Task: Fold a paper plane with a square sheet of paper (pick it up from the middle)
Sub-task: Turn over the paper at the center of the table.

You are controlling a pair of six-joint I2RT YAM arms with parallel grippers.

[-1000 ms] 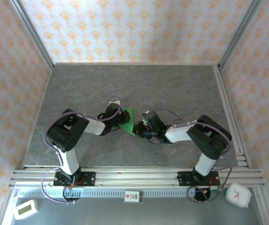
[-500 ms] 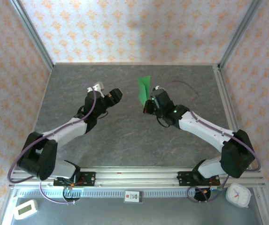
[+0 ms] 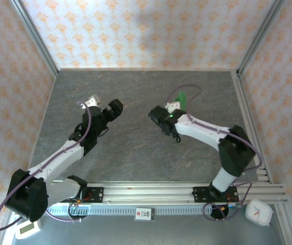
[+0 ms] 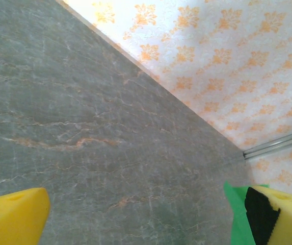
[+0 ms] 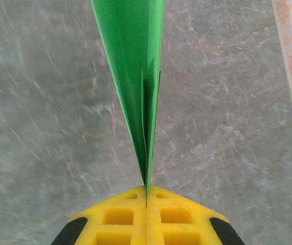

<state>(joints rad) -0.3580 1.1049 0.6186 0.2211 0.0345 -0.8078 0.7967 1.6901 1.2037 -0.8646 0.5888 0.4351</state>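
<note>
The paper plane (image 3: 182,100) is held up in my right gripper, far from my left gripper. So my right gripper should lay it flat, and my left gripper should pull it to the middle (image 3: 150,137).
The square sheet of paper now shows as a bright green folded sheet, seen nearly edge-on. My right gripper (image 5: 146,193) is shut on its narrow end, yellow pads pressed together, and the sheet sticks out ahead over the grey table. From above, the right gripper (image 3: 175,105) holds the green paper sheet (image 3: 182,97) up at the far right of centre. My left gripper (image 3: 110,106) stands wide open to its left, apart from it. In the left wrist view the left gripper (image 4: 146,217) has nothing between its fingers, and the sheet's green edge (image 4: 236,217) shows beside the right finger (image 4: 286,214).
The grey stone-patterned table (image 3: 135,153) is ringed by wallpapered walls (image 3: 146,30) and aluminium posts. A metal rail (image 3: 151,191) with both arm bases runs along the near edge. A white clock (image 3: 258,212) and a small white device (image 3: 27,227) lie in front of the rail.
The left gripper opened, let go of the green paper and swung back to the left. The right arm carried the folded paper away from table centre, up and to the far right.
</note>
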